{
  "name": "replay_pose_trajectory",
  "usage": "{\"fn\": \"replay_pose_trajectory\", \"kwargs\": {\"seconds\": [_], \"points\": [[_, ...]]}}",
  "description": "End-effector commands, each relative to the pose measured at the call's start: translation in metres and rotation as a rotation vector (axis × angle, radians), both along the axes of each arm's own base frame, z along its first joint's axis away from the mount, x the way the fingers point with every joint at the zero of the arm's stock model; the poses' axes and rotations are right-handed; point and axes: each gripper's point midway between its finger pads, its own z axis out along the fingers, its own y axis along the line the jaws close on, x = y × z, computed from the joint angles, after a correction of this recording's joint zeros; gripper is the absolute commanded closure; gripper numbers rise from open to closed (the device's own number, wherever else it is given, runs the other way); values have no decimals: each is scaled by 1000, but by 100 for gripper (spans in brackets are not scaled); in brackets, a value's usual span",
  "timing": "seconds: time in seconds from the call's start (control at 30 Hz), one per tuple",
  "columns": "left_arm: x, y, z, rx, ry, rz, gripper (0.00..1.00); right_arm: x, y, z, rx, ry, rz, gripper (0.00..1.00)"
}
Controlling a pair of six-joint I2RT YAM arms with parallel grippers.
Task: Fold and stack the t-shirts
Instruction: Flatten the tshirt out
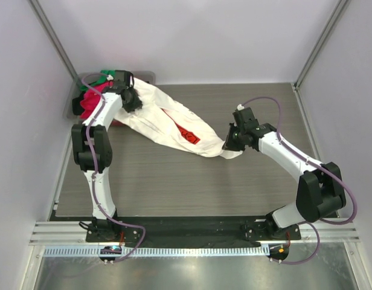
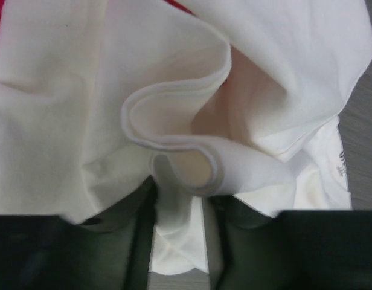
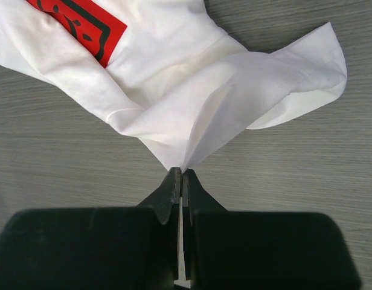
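The white t-shirt lies slanted, its far end over the bin, so next my left gripper pulls that end clear toward the table's near side (image 1: 133, 156) before folding.
A large cream-white t-shirt (image 1: 168, 121) with a red print (image 1: 189, 134) is stretched slantwise over the table between my two grippers. My left gripper (image 1: 130, 99) is at its far left end, beside the bin. In the left wrist view a thick fold of that shirt (image 2: 174, 90) fills the gap between the jaws of this gripper (image 2: 180, 193). My right gripper (image 1: 229, 140) holds the near right end. In the right wrist view it (image 3: 182, 172) is shut on a pinched corner of the white shirt (image 3: 192, 78), just above the table.
A grey bin (image 1: 144, 75) stands at the far left corner with a pink-red t-shirt (image 1: 92, 99) and a green one (image 1: 92, 81) in it. White walls and metal posts ring the wood-grain table (image 1: 174, 187).
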Motion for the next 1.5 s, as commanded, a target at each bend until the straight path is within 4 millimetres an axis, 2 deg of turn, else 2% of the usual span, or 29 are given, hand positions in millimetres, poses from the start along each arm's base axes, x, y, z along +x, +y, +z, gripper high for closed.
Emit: {"fn": "replay_pose_trajectory", "kwargs": {"seconds": [0.0,0.1,0.17,0.3,0.33,0.4,0.43,0.5,0.53,0.57,0.63,0.67,0.73,0.77,0.83,0.87,0.9,0.93,0.97,1.07,1.1,1.17,1.2,1.23,1.3,1.33,1.37,1.4,1.47], "points": [[13,-6,34,-30,-107,-32,79,8,3,9,0,-27,20,99],[13,-7,57,-38,-146,-29,100,7,2,10,-4,-29,15,99],[13,-7,78,-43,-175,-27,100,8,-2,15,-11,-47,5,99],[-5,-2,128,-43,-205,-4,100,10,-15,33,-36,-66,-21,99],[-10,-1,154,-48,-250,-1,100,12,-18,39,-37,-72,-29,99],[-24,0,176,-56,-257,10,100,20,-31,62,-42,-100,-51,99],[-32,0,207,-67,-314,14,100,26,-47,72,-43,-111,-95,99],[-47,0,228,-86,-322,20,100,34,-63,106,-31,-163,-128,99],[-54,0,249,-95,-364,20,100,38,-81,119,-27,-182,-171,99],[-66,0,271,-111,-404,24,100,44,-87,147,-13,-240,-185,99],[-85,0,298,-131,-453,22,100,39,-102,174,-19,-275,-206,99],[-103,1,321,-144,-506,23,100,40,-105,205,-13,-342,-213,99],[-121,3,343,-158,-555,27,100,28,-108,232,-12,-387,-207,99],[-132,4,355,-163,-584,26,100,24,-110,259,-4,-451,-211,99],[-163,6,385,-177,-661,25,100,7,-112,284,2,-505,-210,99],[-174,8,393,-180,-683,26,100,0,-113,305,9,-557,-218,99],[-184,9,400,-182,-698,26,100,-9,-117,313,4,-570,-228,99],[-205,11,414,-192,-740,26,100,-16,-119,323,6,-594,-238,99],[-214,10,417,-202,-748,22,100,-30,-121,342,18,-649,-248,99],[-240,3,409,-251,-726,-6,100,-53,-130,354,17,-685,-299,99],[-244,2,400,-259,-702,-3,100,-56,-131,350,16,-676,-309,99],[-245,-3,361,-285,-593,2,100,-58,-132,331,12,-630,-319,99],[-239,-5,323,-282,-492,12,100,-58,-132,321,7,-601,-324,99],[-242,-5,307,-281,-450,17,100,-57,-133,314,1,-580,-326,99],[-237,-10,267,-290,-349,13,100,-48,-134,281,-25,-492,-338,99],[-235,-12,222,-282,-235,20,100,-44,-138,269,-47,-462,-354,99],[-231,-14,195,-286,-165,20,100,-40,-139,246,-74,-402,-358,99],[-230,-22,154,-307,-68,-2,97,-35,-141,235,-89,-376,-362,99],[-222,-29,108,-327,44,-10,95,-24,-140,202,-113,-294,-356,99]]}}
